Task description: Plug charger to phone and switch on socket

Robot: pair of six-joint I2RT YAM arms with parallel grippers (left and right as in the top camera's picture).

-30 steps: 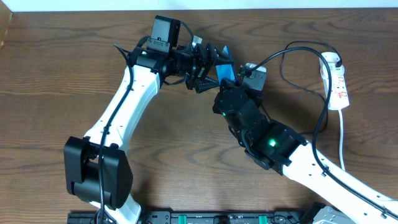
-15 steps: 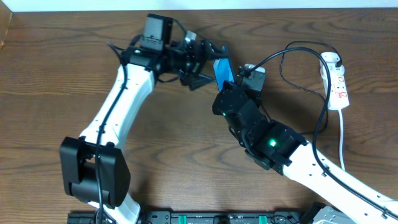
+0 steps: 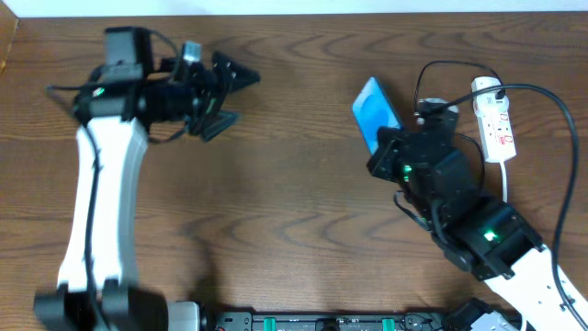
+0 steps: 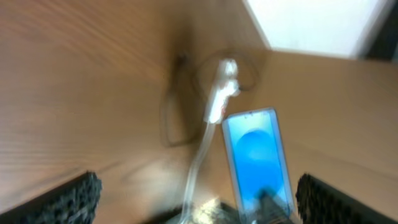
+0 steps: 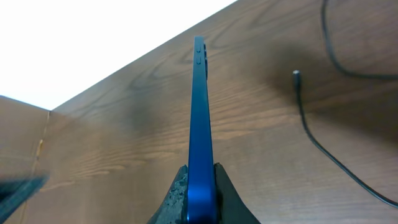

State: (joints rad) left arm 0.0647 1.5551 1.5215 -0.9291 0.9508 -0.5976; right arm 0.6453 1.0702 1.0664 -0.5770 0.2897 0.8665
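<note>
My right gripper is holding the phone, and the charger's connector [image 5: 296, 74] is on that gripper's side. My left gripper should grab the phone's loose end [image 3: 370, 92] first.
My right gripper [image 3: 387, 143] is shut on the lower end of the phone [image 3: 375, 112], whose cyan screen faces up-left. The right wrist view shows the phone edge-on [image 5: 200, 106], upright between the jaws [image 5: 200, 182]. The charger's thin black cable lies on the table to the right, its connector tip [image 5: 296, 74] free and apart from the phone. The white socket strip [image 3: 497, 124] lies at the far right, with the black cable looping beside it [image 3: 439, 64]. My left gripper [image 3: 241, 95] is open and empty at the upper left. Its blurred wrist view shows the phone [image 4: 258, 155] and the strip [image 4: 221, 99].
The strip's white cord [image 3: 504, 193] runs down the right side, beside my right arm. A dark cable arcs over the strip to the right arm [image 3: 562, 138]. The table's back edge meets a white wall [image 5: 93, 37].
My left arm has swung away to the left, off the phone, jaws open. My right gripper has carried the phone to the right, closer to the strip.
</note>
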